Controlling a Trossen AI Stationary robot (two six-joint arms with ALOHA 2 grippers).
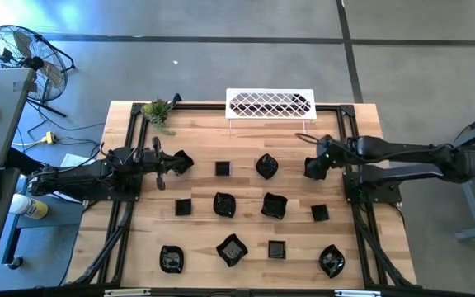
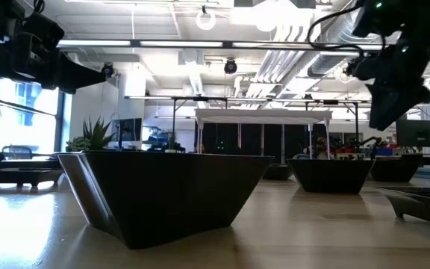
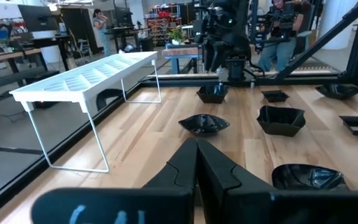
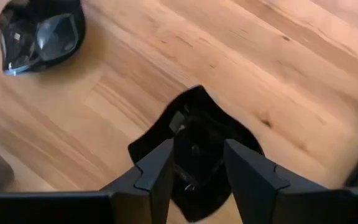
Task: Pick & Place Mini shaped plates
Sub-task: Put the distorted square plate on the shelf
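Observation:
My right gripper's open fingers are both above the wavy plate's hollow middle [image 4: 197, 144]. I need to turn and move over so they are on either side of its rim [image 4: 237, 116] before I close them.
Several glossy black mini plates lie in rows on the wooden table, among them a wavy one [image 1: 266, 166], a square one [image 1: 222, 168] and a leaf-like one [image 1: 331, 260]. My right gripper [image 1: 314, 167] [image 4: 197, 177] is over the right end of the far row, part open above a wavy black plate [image 4: 194, 124]. In the low view it [image 2: 391, 112] hangs well above the tabletop. My left gripper [image 1: 171, 162] [image 3: 196, 146] is shut at the left end of the same row. A black plate [image 1: 183, 161] shows right at its tips in the left wrist view. My right gripper hovers over the wavy plate, holding nothing [image 4: 157, 171], coming from above and pointing down. The plate's glossy body [image 4: 194, 146] fills the gap and spreads wider than the fingers on both sides. It still rests on the wood. My left gripper touches no plate at its tips.
A white lattice wire rack [image 1: 270, 104] [image 3: 86, 78] stands on thin legs at the far edge. A small green plant [image 1: 158, 110] sits at the far left corner. Black frame rails [image 1: 130, 148] run along both table sides. Bare wood [image 1: 246, 136] lies between the rack and the far row.

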